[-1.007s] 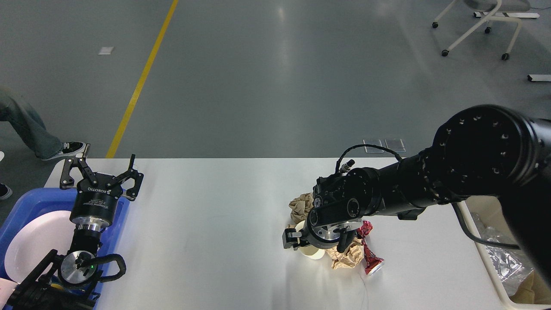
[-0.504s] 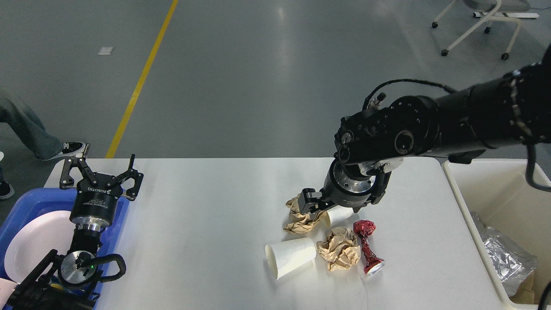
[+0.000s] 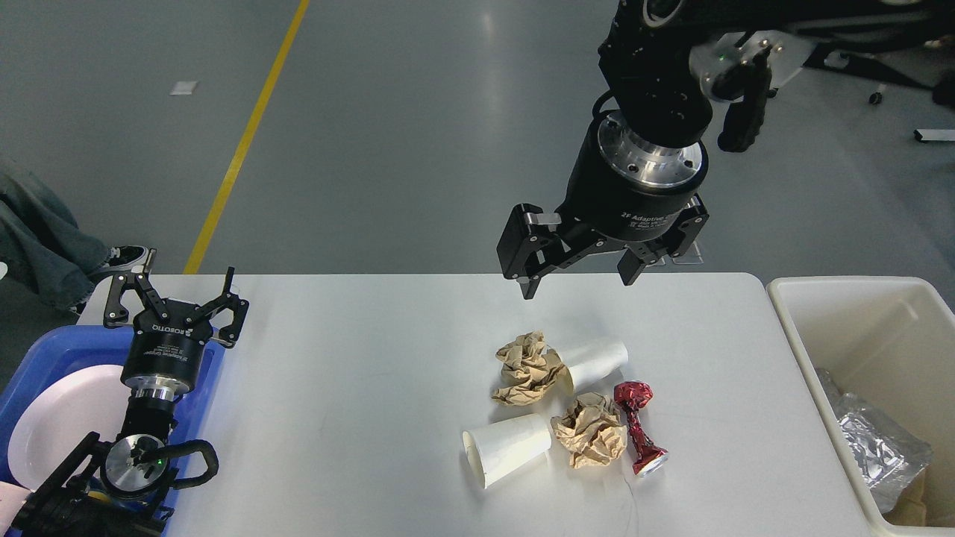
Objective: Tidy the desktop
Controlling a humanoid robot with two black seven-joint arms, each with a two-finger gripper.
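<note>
A thin rim (image 3: pixel 474 461) runs around the opening of the nearer white paper cup (image 3: pixel 510 446), so I expect the cup to hang empty and squeezed inward when I pick it up.
The white desktop (image 3: pixel 358 388) carries a cluster of litter right of centre: two crumpled brown paper balls (image 3: pixel 527 367) (image 3: pixel 589 440), two white paper cups lying on their sides (image 3: pixel 595 362) (image 3: pixel 507 449), and a crushed red can (image 3: pixel 639 426). My right gripper (image 3: pixel 578 282) hangs open and empty high above the far edge of the desktop, well above the litter. My left gripper (image 3: pixel 173 294) is open and empty over the far left corner, beside the blue tray.
A blue plastic tray (image 3: pixel 45 343) holding a white plate (image 3: pixel 52 425) sits at the left edge. A cream-white bin (image 3: pixel 858 358) with foil and paper inside stands at the right edge. A person's legs (image 3: pixel 45 253) show at far left on the floor.
My right gripper rose from among the litter to high above the desktop's far edge and is empty. A white cup hidden under it now lies uncovered. The left arm has not moved.
</note>
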